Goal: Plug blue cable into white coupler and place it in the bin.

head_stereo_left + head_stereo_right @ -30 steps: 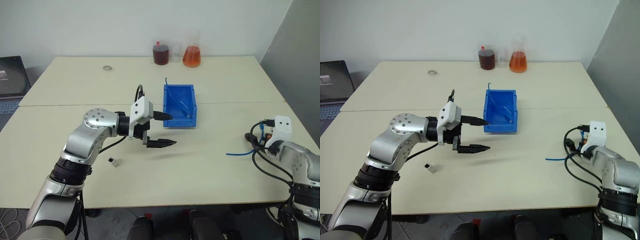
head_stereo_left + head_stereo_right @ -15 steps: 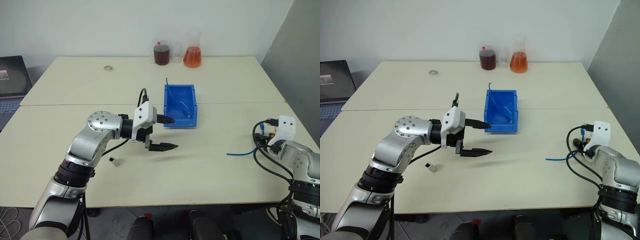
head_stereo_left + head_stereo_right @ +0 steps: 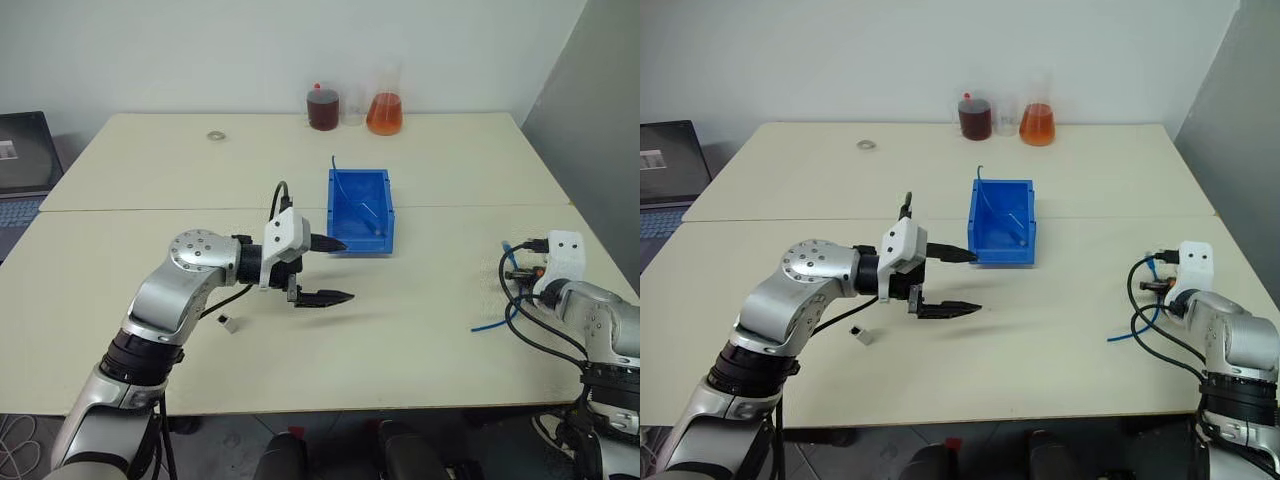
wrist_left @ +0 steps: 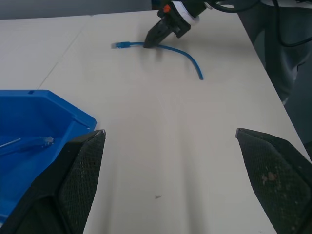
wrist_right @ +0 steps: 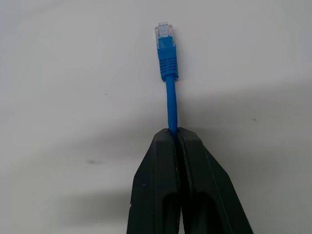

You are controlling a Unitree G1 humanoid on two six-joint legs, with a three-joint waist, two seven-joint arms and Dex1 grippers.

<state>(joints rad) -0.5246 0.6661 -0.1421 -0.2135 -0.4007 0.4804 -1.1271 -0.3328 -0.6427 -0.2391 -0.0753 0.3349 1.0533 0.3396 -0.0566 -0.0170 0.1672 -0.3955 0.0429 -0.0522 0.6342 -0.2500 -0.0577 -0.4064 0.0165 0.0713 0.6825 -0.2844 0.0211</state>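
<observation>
The blue cable's plug (image 5: 166, 46) is straight ahead of my right gripper's fingers. The gripper keeps going to the clear space (image 3: 390, 312) in front of the bin and lets go there.
The blue cable (image 5: 169, 100) is held just behind its clear plug (image 5: 164, 30), with my right gripper (image 5: 174, 132) shut on it over the table's right side. The cable's loose end (image 3: 488, 323) trails on the tabletop. From the left wrist view that gripper (image 4: 152, 40) pinches the cable (image 4: 181, 50) low over the table. The tiny white coupler (image 3: 229, 323) lies on the table near my left forearm. My left gripper (image 3: 345, 270) hangs open and holds nothing, just in front of the blue bin (image 3: 359, 173), which holds a short blue strand (image 3: 368, 213).
A dark red bottle (image 3: 322, 107), a clear beaker and an orange flask (image 3: 384, 110) stand at the table's far edge. A small ring (image 3: 214, 135) lies at the far left. A laptop (image 3: 20, 160) sits off to the left. A grey wall (image 3: 600, 120) runs along the right.
My right gripper has shut on the blue cable near its plug, and the cable's loose end has swung a little toward the table's front edge. The left gripper stays open and has hardly moved.
</observation>
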